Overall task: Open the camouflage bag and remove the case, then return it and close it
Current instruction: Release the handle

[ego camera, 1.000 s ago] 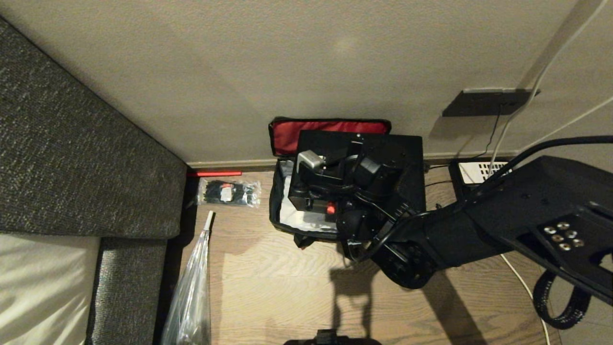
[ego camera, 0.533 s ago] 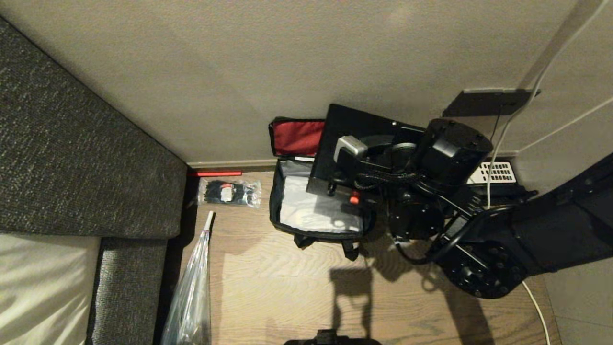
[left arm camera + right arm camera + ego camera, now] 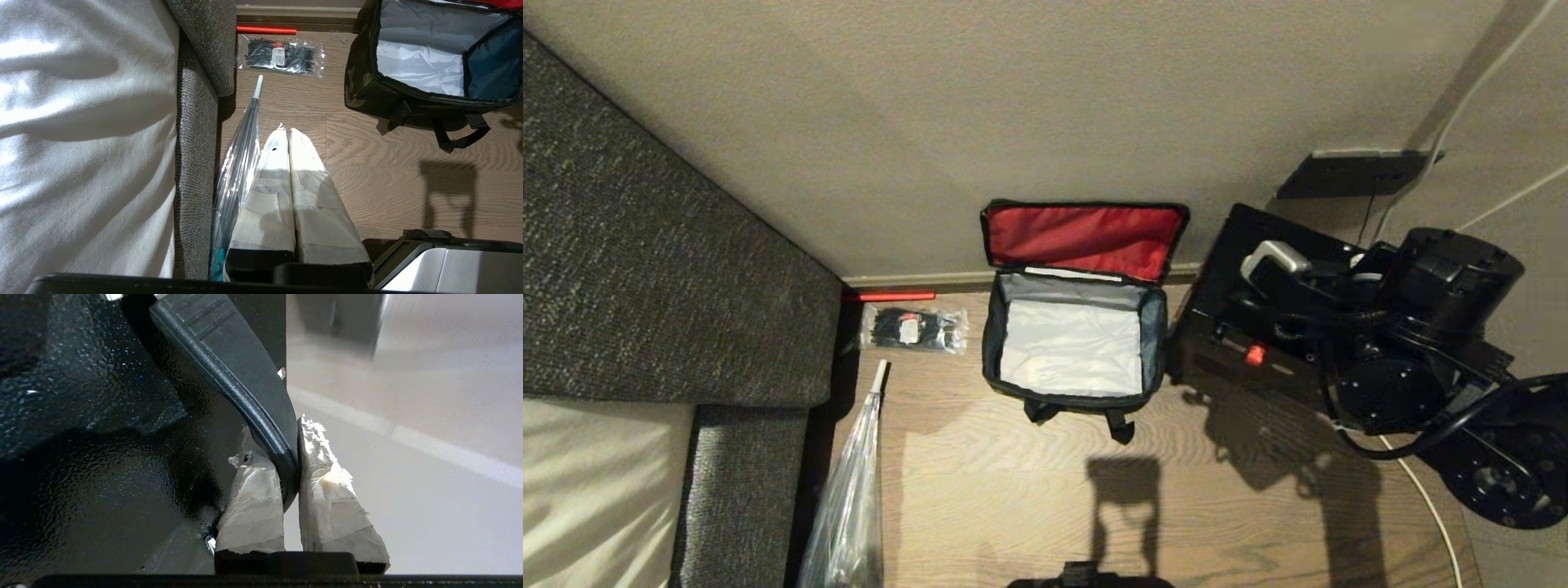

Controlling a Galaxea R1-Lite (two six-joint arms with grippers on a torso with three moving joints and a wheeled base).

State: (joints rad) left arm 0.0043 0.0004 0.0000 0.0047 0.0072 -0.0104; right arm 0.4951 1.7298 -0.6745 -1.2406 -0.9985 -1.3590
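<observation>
The black case (image 3: pixel 1223 363) is hanging by its handle, clear of the camouflage bag. My right gripper should go on down until the case rests on the open floor (image 3: pixel 1272 446) before it lets go.
The camouflage bag (image 3: pixel 990 347) stands open on the wood floor against the wall. Its red-lined lid (image 3: pixel 1086 233) leans back and its grey-white inside (image 3: pixel 1070 359) holds nothing. In the left wrist view the bag (image 3: pixel 365 81) shows its camouflage side. The black case (image 3: pixel 1229 327), with a red latch (image 3: pixel 1255 354), hangs to the right of the bag, clear of its opening. My right gripper (image 3: pixel 290 447) is shut on the case's black handle (image 3: pixel 245 384), beside the case body (image 3: pixel 102 437). My left gripper (image 3: pixel 284 132) is shut and idle over the floor beside the sofa.
A grey sofa (image 3: pixel 645 245) fills the left side. A packet of black cable ties (image 3: pixel 913 328), a red rod (image 3: pixel 890 296) at the baseboard and a plastic-wrapped umbrella (image 3: pixel 849 490) lie left of the bag. A white cable (image 3: pixel 1425 494) runs along the floor at right.
My right arm has swung to the right, carrying the case from above the bag to beside it. The bag's inside, covered before, now shows. The left arm has not moved.
</observation>
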